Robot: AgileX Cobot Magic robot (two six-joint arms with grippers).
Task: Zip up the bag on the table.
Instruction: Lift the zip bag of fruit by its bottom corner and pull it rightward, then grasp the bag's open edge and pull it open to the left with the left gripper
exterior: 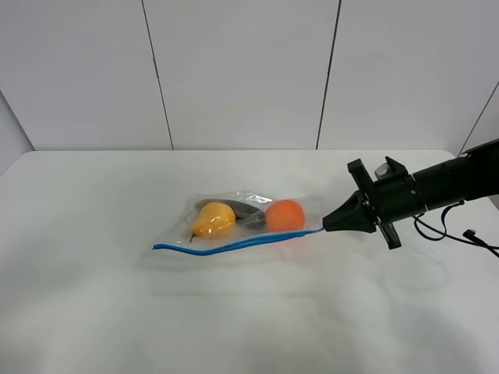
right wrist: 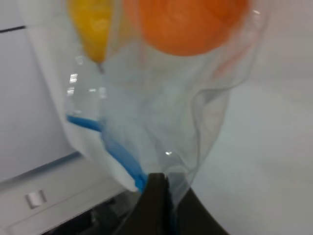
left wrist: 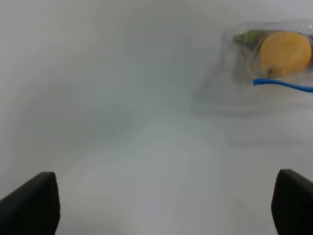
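My right gripper has only the end of the blue zip strip (exterior: 316, 231) between its fingers, so it needs to stay still while my left gripper moves to the strip (exterior: 291, 236) next to that end.
The clear bag (exterior: 242, 204) lies in the middle of the white table (exterior: 93, 265). It holds a yellow pear (exterior: 213, 220), an orange (exterior: 284, 216) and a dark item (exterior: 248, 210). Its blue zip strip (exterior: 234, 245) runs along the near edge. My right gripper (exterior: 327, 224) is shut on the strip's right end; the right wrist view shows the closed fingertips (right wrist: 157, 196) pinching the strip (right wrist: 117, 152) below the orange (right wrist: 190, 24). My left gripper (left wrist: 161, 203) is open and empty, well short of the bag (left wrist: 234, 78); it is out of the exterior view.
Plain white wall panels (exterior: 242, 70) stand behind the table's far edge. A black cable (exterior: 468, 238) trails from the right arm near the table's right side. The bare tabletop (left wrist: 122, 127) lies between the left gripper and the bag.
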